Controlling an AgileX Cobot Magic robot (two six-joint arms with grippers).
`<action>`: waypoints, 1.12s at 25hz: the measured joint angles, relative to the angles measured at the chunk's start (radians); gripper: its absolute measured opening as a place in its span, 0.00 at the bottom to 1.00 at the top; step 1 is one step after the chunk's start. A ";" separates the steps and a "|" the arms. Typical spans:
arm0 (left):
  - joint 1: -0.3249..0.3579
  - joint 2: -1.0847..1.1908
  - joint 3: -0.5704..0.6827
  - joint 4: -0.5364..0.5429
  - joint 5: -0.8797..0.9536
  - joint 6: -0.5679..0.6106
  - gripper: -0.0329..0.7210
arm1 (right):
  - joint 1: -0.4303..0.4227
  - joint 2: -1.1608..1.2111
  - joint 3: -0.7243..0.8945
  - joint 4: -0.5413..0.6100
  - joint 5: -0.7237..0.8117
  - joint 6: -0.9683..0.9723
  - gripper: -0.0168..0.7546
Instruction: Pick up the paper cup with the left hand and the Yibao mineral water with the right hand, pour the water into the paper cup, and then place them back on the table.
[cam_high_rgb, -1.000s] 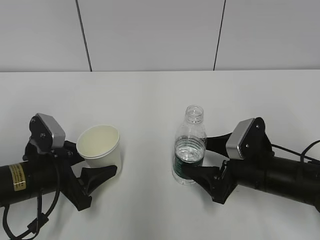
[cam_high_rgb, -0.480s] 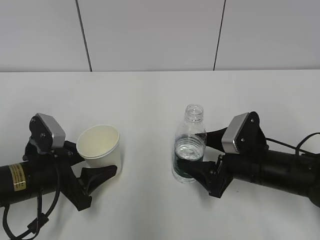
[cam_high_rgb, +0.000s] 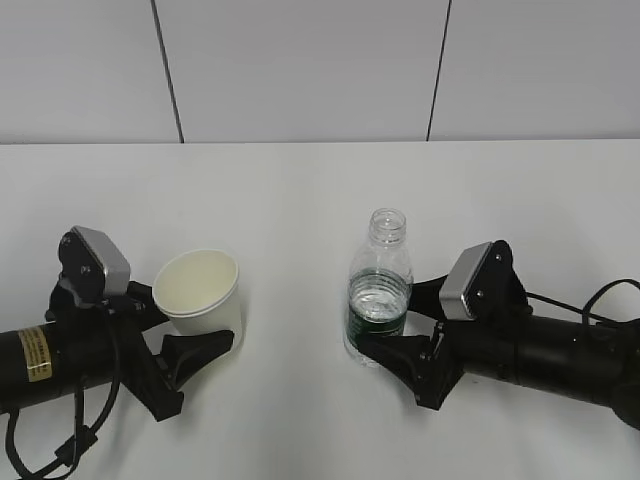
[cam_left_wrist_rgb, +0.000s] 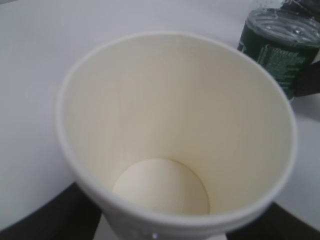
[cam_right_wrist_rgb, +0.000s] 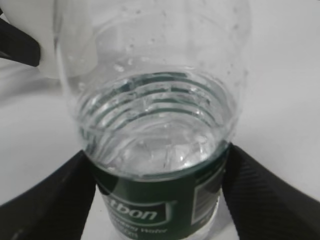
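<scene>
The Yibao bottle (cam_high_rgb: 379, 300) will need a steep tilt with its opening down when the robot pours, because the water line (cam_high_rgb: 380, 280) is well below the bottle's open neck.
The paper cup (cam_high_rgb: 200, 288) stands upright and empty on the table (cam_high_rgb: 300, 190), left of centre. My left gripper (cam_high_rgb: 195, 325) is shut on its lower body, one black finger in front and one behind. In the left wrist view the cup (cam_left_wrist_rgb: 175, 125) fills the frame, with dark fingers (cam_left_wrist_rgb: 70, 210) at its base. The Yibao mineral water (cam_high_rgb: 380, 300) stands upright and capless, part full. My right gripper (cam_high_rgb: 390, 318) is open, with its fingers lying close along both sides of the green label. The right wrist view shows the bottle (cam_right_wrist_rgb: 155, 150) between the two fingers (cam_right_wrist_rgb: 55, 195).
The bottle's green label (cam_left_wrist_rgb: 277, 45) shows at the top right of the left wrist view, beside the cup. A grey panelled wall (cam_high_rgb: 300, 70) rises behind the table's far edge. Cables trail from both arms at the front corners.
My right gripper has slid left along the table, so its fingers now reach further around the bottle. The left arm, the cup and the bottle have not moved.
</scene>
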 joint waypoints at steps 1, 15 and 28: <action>0.000 0.000 0.000 0.000 0.000 0.000 0.68 | 0.000 0.000 0.000 0.002 0.000 0.000 0.76; 0.000 0.000 0.000 0.001 0.000 -0.006 0.68 | 0.000 0.002 0.000 0.022 -0.004 0.000 0.64; 0.000 0.000 0.000 0.129 0.000 -0.008 0.67 | 0.000 0.003 0.000 0.030 -0.006 0.000 0.63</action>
